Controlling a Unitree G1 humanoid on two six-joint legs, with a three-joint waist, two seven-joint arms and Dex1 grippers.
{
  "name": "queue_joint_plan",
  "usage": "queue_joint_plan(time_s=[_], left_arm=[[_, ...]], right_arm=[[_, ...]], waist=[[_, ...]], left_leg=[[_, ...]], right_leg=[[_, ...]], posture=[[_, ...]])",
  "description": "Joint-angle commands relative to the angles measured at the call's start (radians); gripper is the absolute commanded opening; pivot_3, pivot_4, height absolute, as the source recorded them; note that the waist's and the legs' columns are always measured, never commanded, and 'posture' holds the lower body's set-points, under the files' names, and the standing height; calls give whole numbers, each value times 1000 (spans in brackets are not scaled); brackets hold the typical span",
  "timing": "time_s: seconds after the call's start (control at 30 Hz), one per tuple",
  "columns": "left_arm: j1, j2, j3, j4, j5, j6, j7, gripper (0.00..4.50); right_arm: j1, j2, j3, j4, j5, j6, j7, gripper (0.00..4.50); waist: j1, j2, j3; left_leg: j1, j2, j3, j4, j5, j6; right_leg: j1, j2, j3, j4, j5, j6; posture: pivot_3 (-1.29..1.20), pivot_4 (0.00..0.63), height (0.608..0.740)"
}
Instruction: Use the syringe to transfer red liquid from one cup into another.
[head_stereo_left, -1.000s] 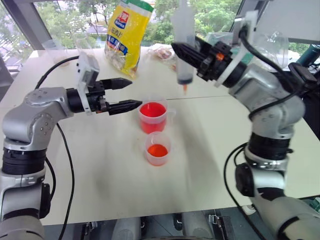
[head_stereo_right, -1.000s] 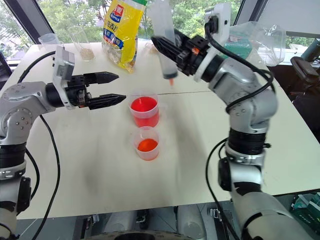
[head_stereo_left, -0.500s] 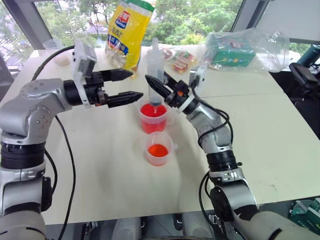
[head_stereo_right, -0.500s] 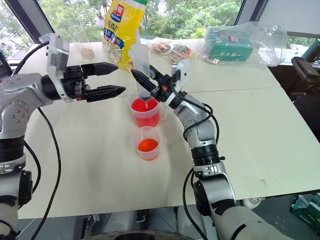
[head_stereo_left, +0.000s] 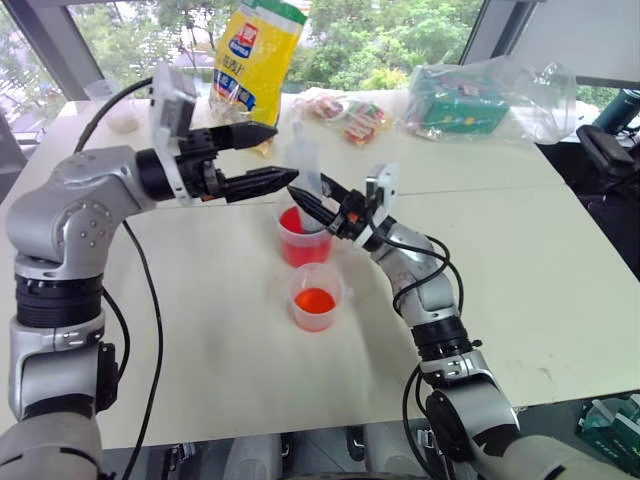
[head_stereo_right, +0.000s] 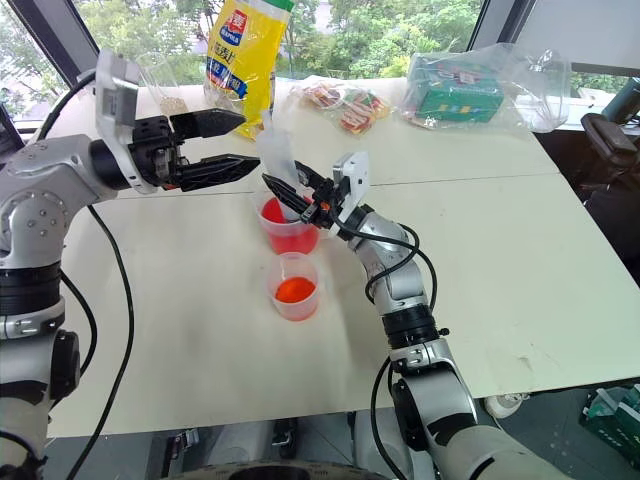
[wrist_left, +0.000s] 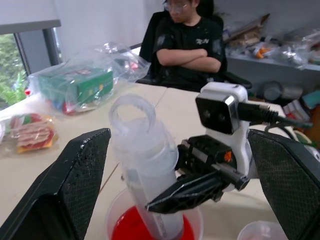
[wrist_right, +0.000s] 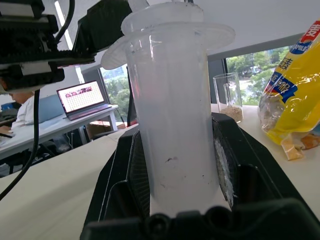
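Observation:
The plunger is deep inside the syringe's body (wrist_left: 149, 177), which my right gripper is holding, so next my left gripper grabs the plunger's ring (wrist_left: 132, 101) and pulls it up.
The syringe (head_stereo_left: 304, 165) stands tilted, its lower end inside the larger cup (head_stereo_left: 300, 245), which holds red liquid (wrist_left: 125, 231). My right gripper (head_stereo_left: 306, 201) is shut on the syringe's barrel (wrist_right: 175, 125) just above that cup's rim. My left gripper (head_stereo_left: 286, 153) is open and level, its fingertips just short of the syringe's upper end (wrist_left: 134, 107), without touching it. The smaller cup (head_stereo_left: 317, 296) stands just in front of the larger one, with red liquid in its bottom. The syringe's tip is hidden inside the larger cup.
At the table's far side lie a yellow bag (head_stereo_left: 255, 60), snack packets (head_stereo_left: 350, 115) and a clear bag with a green box (head_stereo_left: 470, 100). Clear cups with beige grains (head_stereo_right: 170, 90) stand at the far left. A person (wrist_left: 192, 45) sits beyond the table.
My right gripper has come down and to the left with the syringe, from high over the table into the larger cup. My left gripper has risen slightly, now level with the syringe's top.

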Motion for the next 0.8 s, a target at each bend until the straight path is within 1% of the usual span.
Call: queue_joint_plan(time_s=[0.03,0.17,0.47,0.57,0.67,0.8], left_arm=[[-24,-4,9,-39,-29,16,-2,4500],[-27,-20,-21,-38,-13,8,-10,4500],[-51,-73,-90,30,77,-65,-27,4500],[-69,-98,-96,64,94,-82,-26,4500],[-85,-124,-102,89,107,-97,-34,3629],[-94,-134,-98,105,117,-103,-44,1715]], right_arm=[[-7,-2,2,-6,-4,-23,2,1380],[-12,-5,4,3,-6,-27,3,1380],[-21,-7,10,-7,-6,-22,2,1380],[-22,-7,13,-9,-10,-23,3,1380],[-22,-7,16,-9,-13,-24,6,1380],[-22,-7,17,-10,-15,-21,11,1380]], waist=[[0,0,0],[0,0,0],[2,0,0],[2,0,0],[2,0,0],[1,0,0]], left_leg=[[0,0,0,0,0,0],[0,0,0,0,0,0],[1,0,0,0,0,0],[1,0,0,0,0,1],[1,0,0,0,0,1],[1,0,0,1,0,1]], right_leg=[[0,0,0,0,0,0],[0,0,0,2,0,0],[-1,0,0,5,0,0],[-1,0,0,5,0,0],[-1,0,0,5,0,0],[-1,0,0,6,0,0]], posture=[[0,150,740],[0,150,740],[0,150,740],[0,150,740],[0,150,740],[0,150,740]])
